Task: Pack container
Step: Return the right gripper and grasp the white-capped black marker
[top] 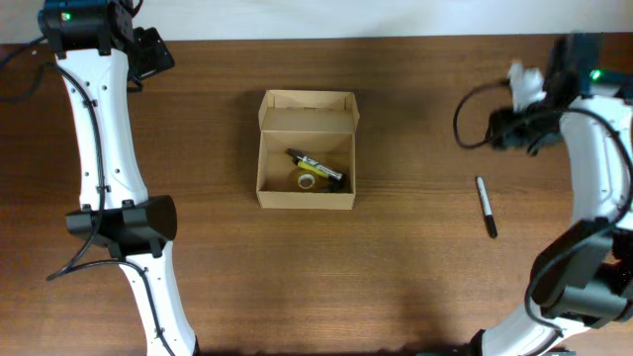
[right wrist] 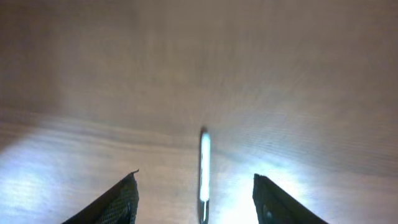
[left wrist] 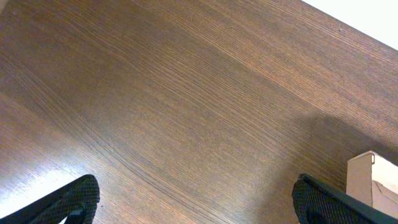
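Note:
The robot's right gripper has the black marker (top: 486, 207) lying lengthwise between its open fingers, so it should go on going down until the fingers are on both sides of the marker's body (top: 483, 194), and then close.
The container (top: 307, 150) is a small tan cardboard box, open, with its flap lid folded back at the far side. Inside lie a yellow-and-black marker (top: 315, 166) and a roll of tape (top: 307, 181). A black marker (top: 486, 207) lies on the table at the right. My right gripper (top: 516, 124) is open and empty, held above the table beyond that marker, which shows washed out between its fingers in the right wrist view (right wrist: 204, 168). My left gripper (top: 148, 51) is open and empty at the far left; a corner of the box (left wrist: 373, 180) shows in its view.
The dark wood table (top: 396, 267) fills the scene. A pale wall strip runs along its far edge (top: 326, 18). Both arm bases stand at the near left and near right corners.

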Motion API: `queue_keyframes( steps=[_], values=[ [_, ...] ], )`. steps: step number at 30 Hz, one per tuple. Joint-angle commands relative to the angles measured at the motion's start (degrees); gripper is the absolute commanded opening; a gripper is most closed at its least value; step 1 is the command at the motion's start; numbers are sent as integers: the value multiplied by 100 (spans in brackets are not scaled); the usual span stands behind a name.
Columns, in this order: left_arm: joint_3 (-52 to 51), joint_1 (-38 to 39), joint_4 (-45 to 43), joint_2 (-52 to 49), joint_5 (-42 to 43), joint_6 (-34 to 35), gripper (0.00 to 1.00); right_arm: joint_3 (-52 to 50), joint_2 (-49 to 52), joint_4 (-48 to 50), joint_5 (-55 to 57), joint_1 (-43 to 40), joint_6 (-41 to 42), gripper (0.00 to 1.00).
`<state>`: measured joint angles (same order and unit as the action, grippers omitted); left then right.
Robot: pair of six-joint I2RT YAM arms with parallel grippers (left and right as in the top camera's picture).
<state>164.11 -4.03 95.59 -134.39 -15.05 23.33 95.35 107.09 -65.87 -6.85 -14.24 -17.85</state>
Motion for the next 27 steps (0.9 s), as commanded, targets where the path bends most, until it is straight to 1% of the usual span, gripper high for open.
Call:
queue_keyframes(
  steps=[1,5,11,16,19,20,23,27],
  values=[
    [79,-15,7,24,-42,-31,100,-772,-85,245,-131,-168,-72,63],
    [79,-15,7,24,-42,-31,100,-1735,-85,852,22,-249,-72,66],
    [79,-15,7,24,-42,-31,100,-2441,-81,1434,219,-275,-76,67],
    [79,-15,7,24,-42,-31,100,-2583,72,1543,334,-275,-76,65],
    [79,-15,7,24,-42,-31,100,-2583,197,1582,369,-275,-72,61],
    [79,-15,7,24,-42,-31,100,-2583,232,1582,372,-275,-74,59],
    [79,-15,7,24,-42,-31,100,-2588,345,1617,372,-264,-72,57],
    [79,-15,7,24,-42,-31,100,-2594,393,1674,391,-267,-63,51]
  ],
)
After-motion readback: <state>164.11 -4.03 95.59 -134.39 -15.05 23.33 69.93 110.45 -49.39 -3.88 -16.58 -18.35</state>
